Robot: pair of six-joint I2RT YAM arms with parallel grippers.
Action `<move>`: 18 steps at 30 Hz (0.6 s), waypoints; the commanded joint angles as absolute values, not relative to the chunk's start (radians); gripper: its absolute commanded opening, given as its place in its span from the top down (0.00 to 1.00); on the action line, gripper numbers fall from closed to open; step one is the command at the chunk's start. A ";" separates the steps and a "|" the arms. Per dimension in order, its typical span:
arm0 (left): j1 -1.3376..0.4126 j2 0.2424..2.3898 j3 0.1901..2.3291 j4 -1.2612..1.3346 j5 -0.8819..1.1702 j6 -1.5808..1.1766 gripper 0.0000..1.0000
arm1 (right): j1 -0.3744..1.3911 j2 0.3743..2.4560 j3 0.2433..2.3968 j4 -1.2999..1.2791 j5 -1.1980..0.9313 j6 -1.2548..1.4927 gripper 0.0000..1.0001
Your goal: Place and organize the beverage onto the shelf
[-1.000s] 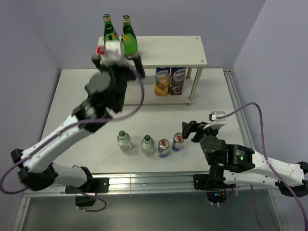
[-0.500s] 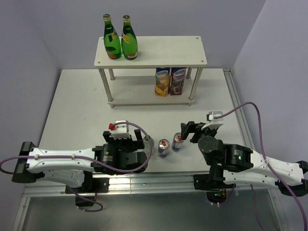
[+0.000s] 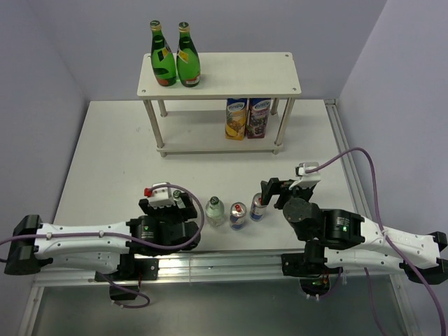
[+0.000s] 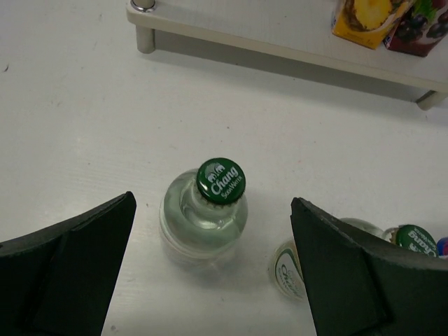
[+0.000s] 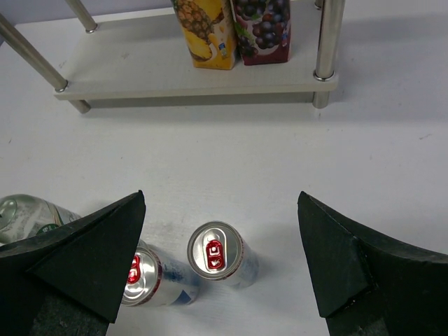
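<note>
The clear bottle (image 4: 198, 222) is halfway between the left gripper's fingers, with a space to the second bottle, so the robot should keep lowering the gripper and close it around the clear bottle's neck.
Two green glass bottles (image 3: 164, 63) (image 3: 187, 61) stand at the left end of the shelf's top board (image 3: 245, 73). My left gripper (image 3: 170, 204) (image 4: 212, 203) is open and hangs low over one small clear bottle (image 4: 204, 220) with a green cap, one finger on each side, not touching. The second clear bottle (image 3: 215, 211) (image 4: 292, 269) stands just to its right. Two slim cans (image 3: 238, 215) (image 3: 258, 207) stand to the right of that. My right gripper (image 3: 278, 189) (image 5: 220, 199) is open above the right can (image 5: 217, 253), with the other can (image 5: 150, 278) by its left finger.
Two juice cartons (image 3: 236, 117) (image 3: 259, 116) stand on the shelf's lower board (image 5: 196, 87), near the right posts (image 5: 327, 42). The drinks stand in a row near the table's front edge (image 3: 210, 255). Purple cables trail from both arms.
My left arm has come back from the top shelf, leaving the green bottle there, and dropped over the left clear bottle. My right gripper has edged slightly left towards the cans.
</note>
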State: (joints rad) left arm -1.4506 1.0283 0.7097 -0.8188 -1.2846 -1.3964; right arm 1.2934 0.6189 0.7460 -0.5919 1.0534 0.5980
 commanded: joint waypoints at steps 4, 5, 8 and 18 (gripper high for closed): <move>-1.312 0.919 0.577 -0.298 -1.163 -0.947 0.01 | 1.301 0.626 0.749 -0.581 1.074 0.621 0.04; -1.293 0.920 0.554 -0.267 -1.148 -0.898 0.01 | 1.302 0.630 0.747 -0.581 1.074 0.623 0.04; -1.229 0.937 0.515 -0.152 -1.100 -0.815 0.01 | 1.302 0.640 0.739 -0.574 1.077 0.623 0.04; -1.100 1.028 0.476 0.064 -1.039 -0.687 0.16 | 1.302 0.687 0.739 -0.571 1.091 0.615 0.04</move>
State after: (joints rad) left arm -1.1149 1.0168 0.4706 -0.0536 -1.0599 -0.7578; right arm 1.2938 0.6769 0.7448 -0.5915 1.0550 0.6056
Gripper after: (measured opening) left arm 0.879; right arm 0.961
